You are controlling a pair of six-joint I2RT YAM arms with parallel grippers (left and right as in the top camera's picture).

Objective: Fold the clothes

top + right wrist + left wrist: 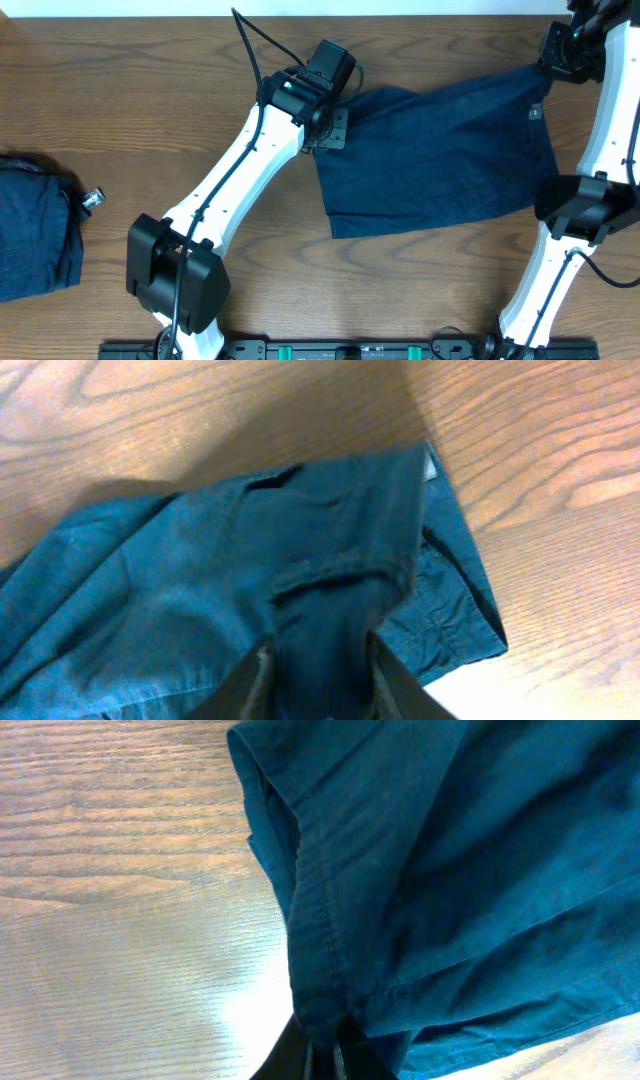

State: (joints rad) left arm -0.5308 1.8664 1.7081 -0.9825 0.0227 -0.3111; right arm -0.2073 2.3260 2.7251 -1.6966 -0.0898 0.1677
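The under layer [541,138] sticks out past the top layer, which my right gripper is holding by its corner. Next, I let go of the corner with my right gripper and take the layers' side edge lower down [550,168].
A dark blue garment [440,160] lies spread on the wooden table, right of centre. My left gripper [335,118] is shut on its upper left corner; in the left wrist view the hem [330,970] runs down into my fingers [325,1055]. My right gripper [560,55] is opening at the garment's upper right corner; in the right wrist view the cloth [320,590] bunches between my two fingers [318,680]. Both corners are lifted a little off the table.
A folded dark blue garment [35,230] lies at the left edge, with a small metal object [92,200] beside it. Bare wooden table [150,120] surrounds the spread garment.
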